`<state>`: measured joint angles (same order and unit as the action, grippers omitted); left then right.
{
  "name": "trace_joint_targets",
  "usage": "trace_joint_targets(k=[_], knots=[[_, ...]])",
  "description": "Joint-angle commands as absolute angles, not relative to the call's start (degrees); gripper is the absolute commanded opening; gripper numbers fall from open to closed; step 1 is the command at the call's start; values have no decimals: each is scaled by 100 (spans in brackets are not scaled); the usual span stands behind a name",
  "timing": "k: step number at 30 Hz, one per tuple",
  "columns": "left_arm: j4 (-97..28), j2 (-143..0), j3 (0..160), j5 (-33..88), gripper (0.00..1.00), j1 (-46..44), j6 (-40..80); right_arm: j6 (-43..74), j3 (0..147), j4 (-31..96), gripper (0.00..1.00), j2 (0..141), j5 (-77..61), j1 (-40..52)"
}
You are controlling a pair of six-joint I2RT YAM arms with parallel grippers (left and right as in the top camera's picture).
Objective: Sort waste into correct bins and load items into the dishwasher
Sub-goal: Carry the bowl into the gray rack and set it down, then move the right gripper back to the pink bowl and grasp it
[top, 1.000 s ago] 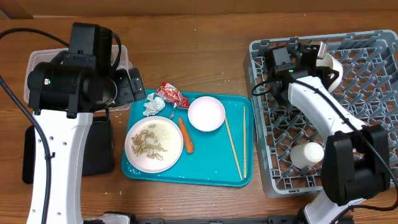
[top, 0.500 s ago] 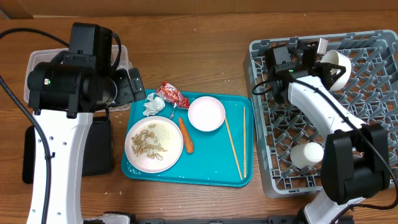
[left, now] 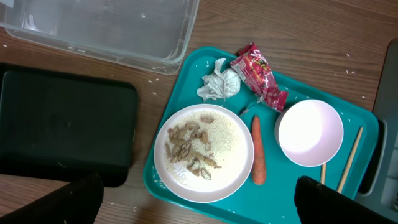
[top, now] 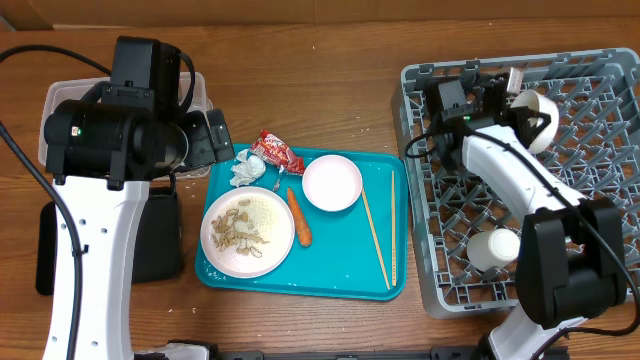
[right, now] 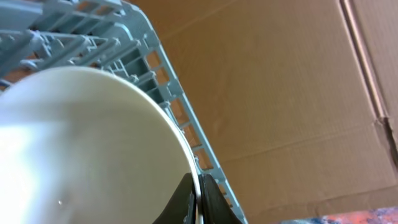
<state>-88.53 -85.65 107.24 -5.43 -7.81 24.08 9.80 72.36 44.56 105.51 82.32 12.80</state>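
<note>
I keep my right gripper lowering the small white bowl (top: 541,117), which is on edge over free pegs inside the grey dish rack (top: 566,157), and release it there.
My right gripper (top: 515,93) is shut on the rim of a small white bowl (top: 538,118) and holds it on edge over the far part of the grey dish rack (top: 590,200). In the right wrist view the fingers (right: 186,198) pinch the bowl's rim (right: 87,143). My left gripper (left: 199,208) is open and empty above the white plate of rice-like scraps (left: 204,152). The teal tray also carries the carrot piece (left: 258,151), red wrapper (left: 258,76), white tissue (left: 219,84), a second small bowl (left: 310,132) and the chopsticks (left: 348,158).
The clear plastic box (left: 106,28) sits at the far left, with the flat black tray (left: 62,127) in front of it, left of the teal tray (top: 340,270). A white cup-like object (top: 497,248) stands in the rack's near left part.
The right gripper has shifted the bowl slightly right and toward the rack while turning it. The left arm and the tray's contents have not moved.
</note>
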Motion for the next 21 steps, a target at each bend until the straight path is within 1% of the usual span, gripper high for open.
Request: trace_joint_targets(k=[1, 4, 10, 12, 13, 14, 15, 16, 18, 19, 20, 21], knots=[[-8844, -8600, 10783, -578, 100, -753, 2488, 978, 7172, 4401, 4, 10591, 8178, 1280], [-8844, -8600, 10783, -578, 100, -753, 2488, 978, 7172, 4403, 4, 10591, 8176, 1337], [-8844, -8600, 10783, -578, 100, -753, 2488, 978, 7170, 4372, 4, 10602, 8101, 1883], [-8844, -8600, 10783, -578, 100, -753, 2488, 978, 7168, 4348, 5, 10613, 8068, 2021], [-8844, -8600, 10783, -578, 100, -753, 2488, 976, 7168, 4351, 8, 10617, 8075, 2080], [-8844, -8600, 10783, -578, 100, -753, 2488, 961, 7168, 4353, 13, 10617, 8093, 2126], [-8844, -8600, 10783, -578, 100, -753, 2488, 851, 7168, 4355, 20, 10617, 8093, 2171], [-8844, -8600, 10783, -578, 100, -753, 2488, 744, 7170, 4355, 31, 10617, 8095, 2217], [-8844, -8600, 10783, -578, 100, -753, 2488, 631, 7199, 4366, 47, 10608, 8138, 2353], [-8844, -8600, 10783, -578, 100, -753, 2488, 591, 7244, 4403, 58, 10600, 8134, 2488], [-8844, -8600, 10783, -578, 100, -753, 2488, 593, 7273, 4403, 66, 10589, 8130, 2558], [-8844, -8600, 10783, -578, 100, -753, 2488, 593, 7325, 4425, 72, 10562, 8066, 2685]])
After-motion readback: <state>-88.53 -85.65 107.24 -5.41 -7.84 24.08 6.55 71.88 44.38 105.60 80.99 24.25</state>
